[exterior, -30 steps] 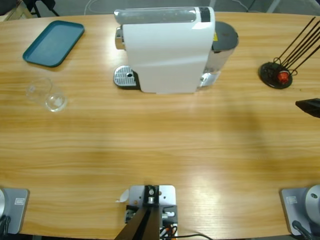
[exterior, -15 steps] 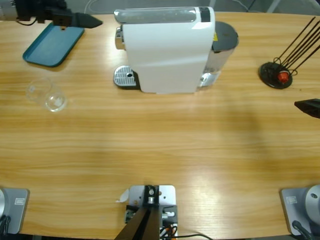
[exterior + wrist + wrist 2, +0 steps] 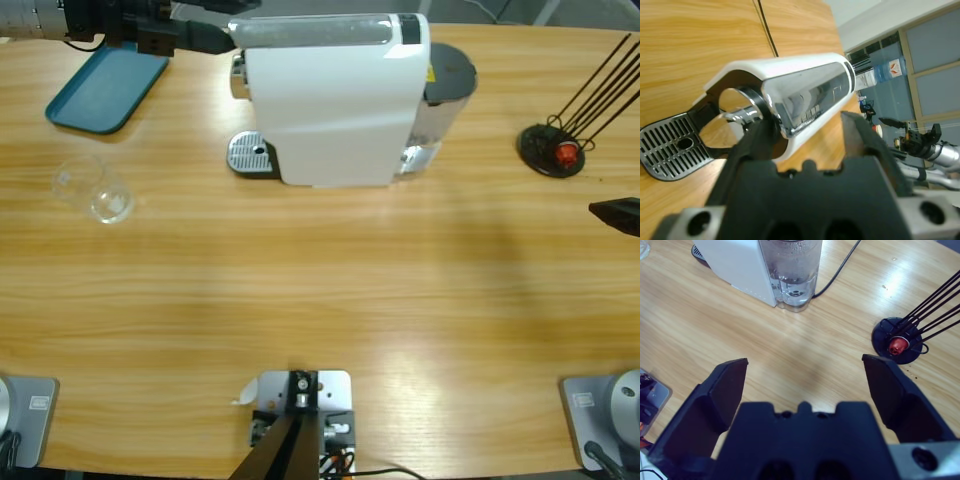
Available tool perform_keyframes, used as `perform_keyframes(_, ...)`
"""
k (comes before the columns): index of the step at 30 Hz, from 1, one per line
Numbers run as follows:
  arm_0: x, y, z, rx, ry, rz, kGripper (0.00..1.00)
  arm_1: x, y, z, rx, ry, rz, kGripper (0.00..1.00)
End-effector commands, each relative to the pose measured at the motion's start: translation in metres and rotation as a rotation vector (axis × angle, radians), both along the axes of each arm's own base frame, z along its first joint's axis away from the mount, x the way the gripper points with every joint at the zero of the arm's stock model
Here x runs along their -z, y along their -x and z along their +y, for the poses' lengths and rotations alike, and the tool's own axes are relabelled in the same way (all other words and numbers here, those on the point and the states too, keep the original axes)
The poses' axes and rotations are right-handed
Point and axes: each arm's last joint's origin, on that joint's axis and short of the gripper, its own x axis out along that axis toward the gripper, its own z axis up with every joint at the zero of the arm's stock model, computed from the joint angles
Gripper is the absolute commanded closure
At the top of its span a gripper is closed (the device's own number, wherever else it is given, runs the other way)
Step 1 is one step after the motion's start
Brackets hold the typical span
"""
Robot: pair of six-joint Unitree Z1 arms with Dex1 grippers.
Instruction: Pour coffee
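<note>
The red capsule (image 3: 898, 346) should slip free when I lift and leave the stand in place, because its red end sticks out clear of the wires (image 3: 930, 315).
A white coffee machine (image 3: 335, 100) stands at the back middle of the table, its drip tray (image 3: 250, 155) bare. My left gripper (image 3: 222, 25) comes in from the upper left and is open at the machine's front top end. In the left wrist view, the left gripper (image 3: 809, 127) has its jaws on either side of the chrome lever (image 3: 805, 97). A clear glass tumbler (image 3: 95, 190) stands far left, away from both grippers; I see no coffee in it. My right gripper (image 3: 615, 212) is at the right edge, and the right gripper (image 3: 805, 365) is wide open over bare wood.
A teal tray (image 3: 105, 85) lies at the back left, under the left arm. A black wire capsule stand (image 3: 555, 150) with a red capsule (image 3: 898, 345) sits at the back right. The machine's water tank (image 3: 792, 270) has a cable running behind it.
The left arm came into the high view from the upper left and moved right, over the teal tray to the machine's top. The right gripper stayed still.
</note>
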Motion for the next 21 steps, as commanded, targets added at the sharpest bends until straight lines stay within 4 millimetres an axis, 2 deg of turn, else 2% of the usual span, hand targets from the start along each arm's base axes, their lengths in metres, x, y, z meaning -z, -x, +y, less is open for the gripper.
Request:
perform_keyframes(1,0.014,-0.008,-0.005,-0.049,-0.037,0.017,0.523,0.003,-0.001,0.002,-0.007,0.005,0.017,0.0)
perform_keyframes(2,0.014,-0.008,-0.005,-0.049,-0.037,0.018,0.588,0.003,-0.001,0.002,-0.007,0.005,0.017,0.0)
perform_keyframes(4,0.013,-0.007,-0.005,-0.047,-0.036,0.017,0.882,0.003,-0.001,0.002,-0.007,0.004,0.017,0.0)
perform_keyframes(5,0.013,-0.007,-0.006,-0.045,-0.033,0.013,0.971,0.003,-0.001,0.002,-0.007,0.005,0.017,0.0)
perform_keyframes(6,0.013,-0.006,-0.006,-0.044,-0.032,0.01,1.0,0.003,-0.001,0.002,-0.007,0.006,0.019,0.0)
perform_keyframes(15,0.014,0.0,-0.003,-0.041,-0.036,0.001,1.0,0.003,-0.001,0.002,-0.008,0.006,0.017,0.0)
perform_keyframes(18,0.004,0.001,-0.003,-0.037,-0.013,-0.019,1.0,0.003,-0.001,0.002,-0.008,0.006,0.017,0.0)
perform_keyframes(21,-0.017,0.003,-0.007,-0.024,0.026,-0.07,1.0,0.002,-0.01,0.007,0.012,0.047,0.045,0.0)
